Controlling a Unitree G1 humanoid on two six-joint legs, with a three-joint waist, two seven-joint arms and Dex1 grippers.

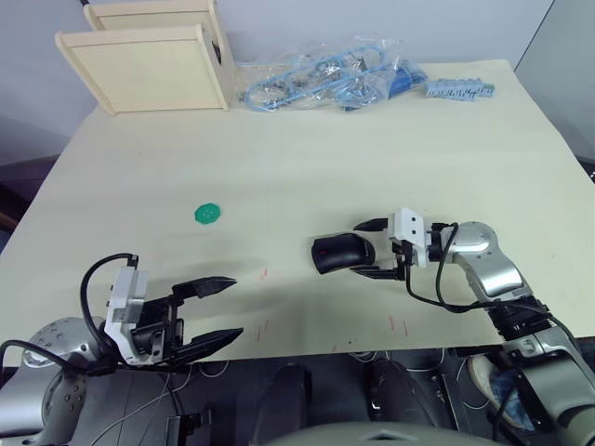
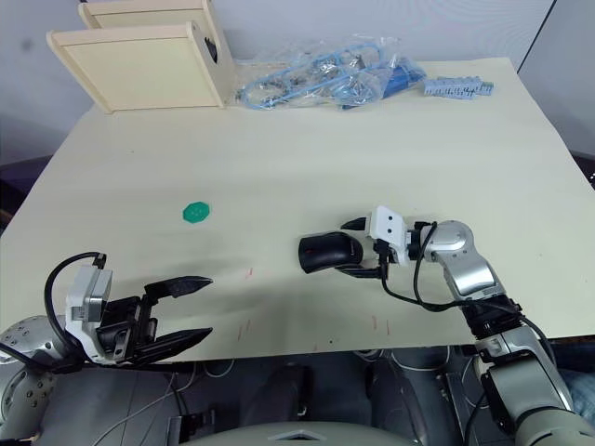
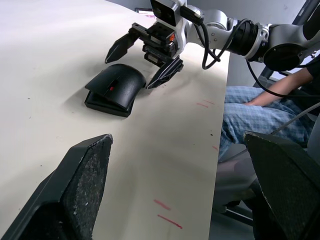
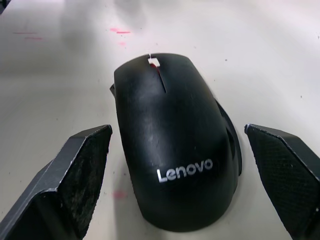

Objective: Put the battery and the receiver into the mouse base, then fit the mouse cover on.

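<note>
I expect the cover to line up over the base when I squeeze the mouse's rear, because the mouse base's rim [image 4: 233, 140] shows beside the crooked mouse cover [image 4: 172, 140].
The glossy black mouse cover [image 1: 340, 251] lies on top of the mouse base [image 3: 102, 104] in the middle of the table, near the front. It sits slightly askew, with a rim of the base showing under it. My right gripper [image 1: 364, 249] is open, one finger on each side of the mouse's rear end and apart from it. My left gripper [image 1: 236, 307] is open and holds nothing, low over the table's front edge to the left of the mouse. The battery and the receiver are hidden.
A green round disc [image 1: 208, 214] lies left of centre. Wooden boxes [image 1: 149, 65] stand at the back left, with bags of blue cables [image 1: 325, 79] and a blue-grey strip [image 1: 460, 89] at the back. A seated person's leg [image 3: 250, 110] is beside the table's front edge.
</note>
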